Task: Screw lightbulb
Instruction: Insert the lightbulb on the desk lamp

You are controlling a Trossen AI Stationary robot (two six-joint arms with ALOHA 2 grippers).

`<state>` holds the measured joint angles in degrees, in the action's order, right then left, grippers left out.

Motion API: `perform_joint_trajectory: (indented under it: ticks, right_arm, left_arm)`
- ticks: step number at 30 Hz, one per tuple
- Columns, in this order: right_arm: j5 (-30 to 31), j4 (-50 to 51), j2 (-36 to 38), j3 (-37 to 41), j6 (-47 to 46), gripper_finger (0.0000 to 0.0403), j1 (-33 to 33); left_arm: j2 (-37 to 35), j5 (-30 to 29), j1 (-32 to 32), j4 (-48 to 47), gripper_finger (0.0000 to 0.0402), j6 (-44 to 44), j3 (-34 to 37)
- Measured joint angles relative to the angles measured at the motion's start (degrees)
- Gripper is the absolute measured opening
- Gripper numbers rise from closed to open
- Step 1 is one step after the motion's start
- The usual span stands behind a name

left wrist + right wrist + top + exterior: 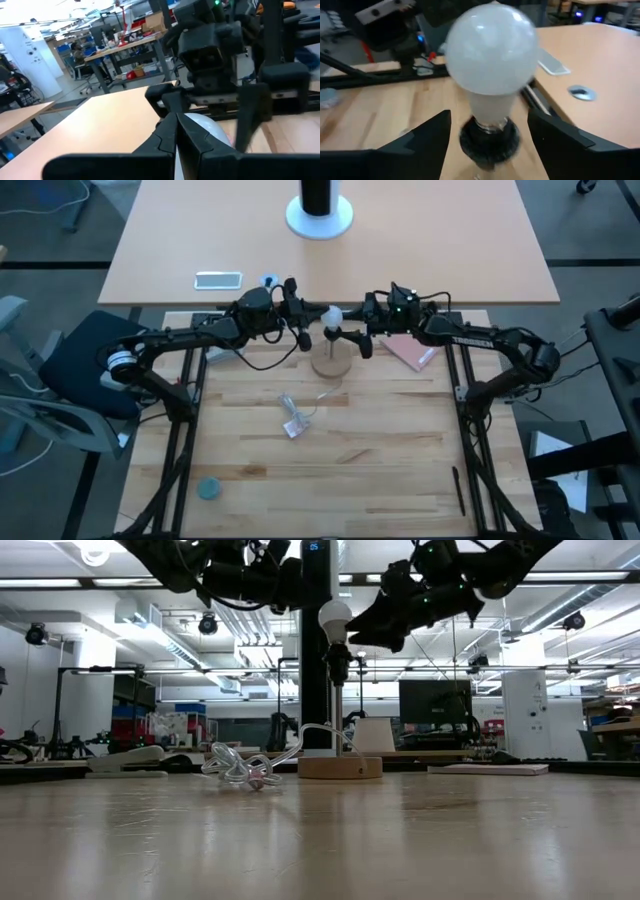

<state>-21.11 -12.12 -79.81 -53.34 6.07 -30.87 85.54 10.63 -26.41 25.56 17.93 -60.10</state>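
Observation:
Silver thread (491, 125) can still be seen above the black socket. The lightbulb (332, 317) will therefore come out in one piece and leave the socket standing when I lift it.
The frosted white lightbulb (330, 315) stands upright with its pale base in the black socket (489, 144), on a thin post above the round wooden base (331, 364). It also shows in the low view (335, 616) and the right wrist view (491, 55). My right gripper (490, 150) is open, with one finger on each side of the bulb's neck and the socket, apart from both. My left gripper (176, 131) is shut, its tips right beside the bulb's globe (212, 131) on the table's left side. My left gripper's shut fingertips (170, 127) point level at the bulb's globe from the table's left. I cannot tell whether they touch it.
A bundled clear cord (293, 423) lies on the wood in front of the base. A pink pad (410, 352) lies to the right. A phone (218, 279) and a black-and-white stand (320, 215) are on the far table. A blue disc (208, 489) lies near left.

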Motion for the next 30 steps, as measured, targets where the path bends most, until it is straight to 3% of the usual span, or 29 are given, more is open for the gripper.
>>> perform_joint_trajectory:
  ticks: [9, 19, 27, 30]
  right_arm:
    - [9.11, -1.37, 7.29, -0.02, 5.20, 0.0168, -0.03]
    - [8.92, -8.15, 2.45, -0.09, 5.30, 0.0077, 0.00]
    - [8.77, -11.03, 1.13, -0.70, 5.05, 0.0035, 0.13]
    - [5.57, -11.50, 1.27, -1.53, 4.91, 0.0026, 0.26]
  left_arm:
    - [0.00, 0.22, 0.07, -0.04, 0.0000, 0.25, 0.00]
    - [0.00, 0.48, 0.11, 0.35, 0.0000, 0.87, 0.00]
    - [0.00, 0.90, 0.11, 0.42, 0.0000, 1.07, 0.00]
    - [0.02, 0.92, 0.11, 0.48, 0.0000, 1.07, 0.00]
